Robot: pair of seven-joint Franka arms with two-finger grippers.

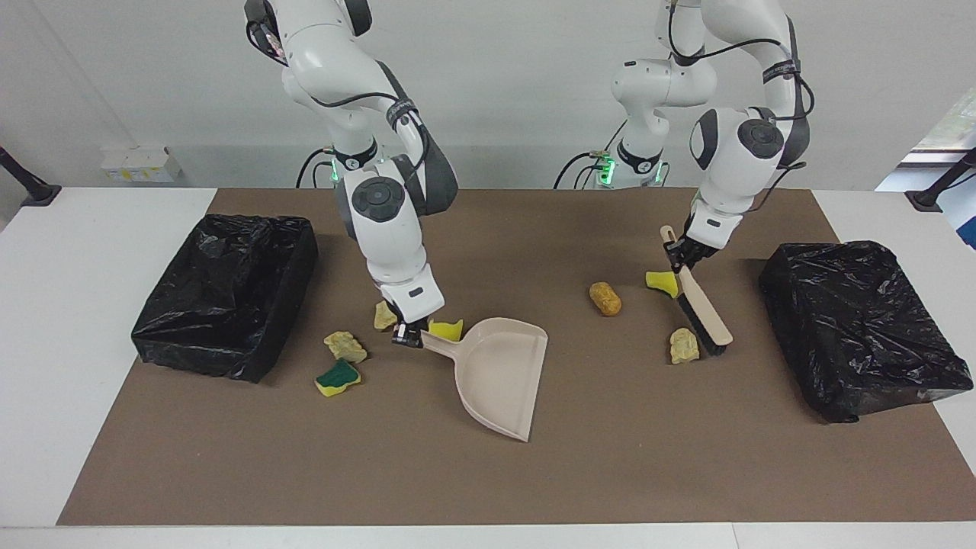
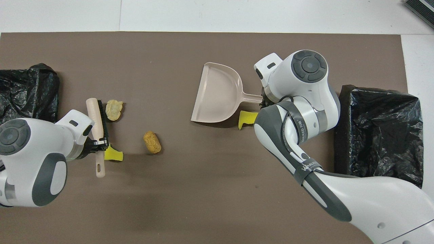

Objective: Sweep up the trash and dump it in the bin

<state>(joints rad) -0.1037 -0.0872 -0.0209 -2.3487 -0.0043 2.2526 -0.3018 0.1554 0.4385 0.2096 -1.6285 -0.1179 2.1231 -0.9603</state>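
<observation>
The yellow sponge bit (image 2: 114,154) is next to the brush handle, past the bristles, so my left gripper needs to move back and get the bristles behind it (image 2: 105,156) before it sweeps.
Several scraps of trash lie on the brown mat. A brown lump (image 1: 605,298) (image 2: 152,142), a yellow sponge bit (image 1: 662,283) (image 2: 113,154) and a beige chunk (image 1: 684,345) (image 2: 113,110) lie around the beige brush (image 1: 701,309) (image 2: 96,118). My left gripper (image 1: 681,258) (image 2: 96,144) is shut on the brush handle, bristles down beside the beige chunk. My right gripper (image 1: 408,335) (image 2: 262,101) is shut on the handle of the beige dustpan (image 1: 499,374) (image 2: 217,95), whose mouth faces the left arm's end. Close to it lie another yellow bit (image 1: 447,329) (image 2: 247,118), two beige chunks (image 1: 385,316) (image 1: 345,345) and a green-and-yellow sponge (image 1: 338,377).
An open bin lined with a black bag (image 1: 229,290) (image 2: 379,135) stands at the right arm's end of the mat. A second black-bagged bin (image 1: 862,328) (image 2: 28,91) sits at the left arm's end. White table (image 1: 76,305) surrounds the mat.
</observation>
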